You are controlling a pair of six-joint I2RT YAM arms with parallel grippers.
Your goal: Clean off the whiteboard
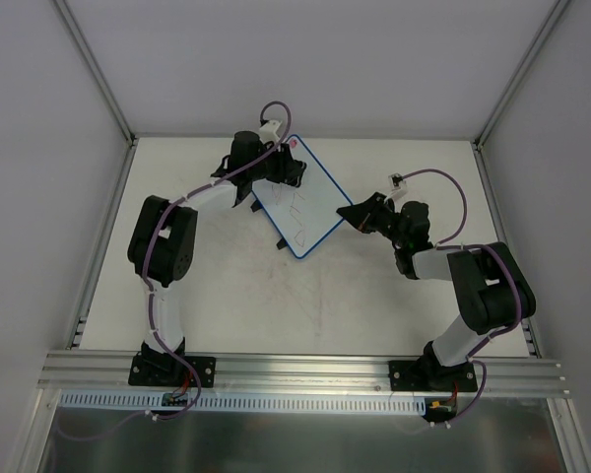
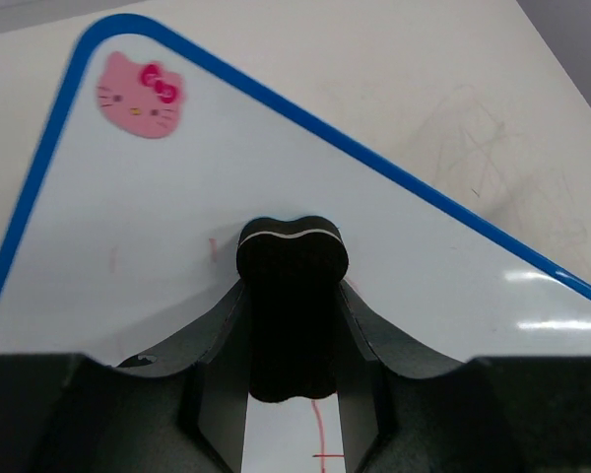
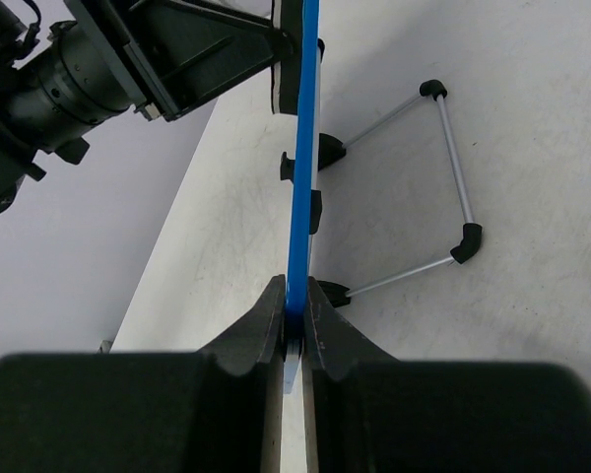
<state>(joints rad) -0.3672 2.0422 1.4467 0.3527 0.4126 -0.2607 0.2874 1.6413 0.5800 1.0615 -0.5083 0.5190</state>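
Faint red marks are still on the whiteboard next to the eraser, so next my left gripper wipes back over them toward the blue edge farthest from my right gripper.
The whiteboard (image 1: 300,209) has a blue frame and stands tilted on the table's far middle. A pink cat sticker (image 2: 140,94) sits at one corner and faint red marks (image 2: 322,434) show on its face. My left gripper (image 1: 276,177) is shut on the black bone-shaped eraser (image 2: 292,296), which presses against the board's face (image 2: 177,197). My right gripper (image 1: 350,213) is shut on the board's blue edge (image 3: 300,197), seen edge-on in the right wrist view. The board's wire stand (image 3: 453,168) rests on the table behind it.
Grey walls and aluminium posts enclose the table (image 1: 305,315) on three sides. A metal rail (image 1: 305,370) runs along the near edge by the arm bases. The tabletop shows faint scuffs.
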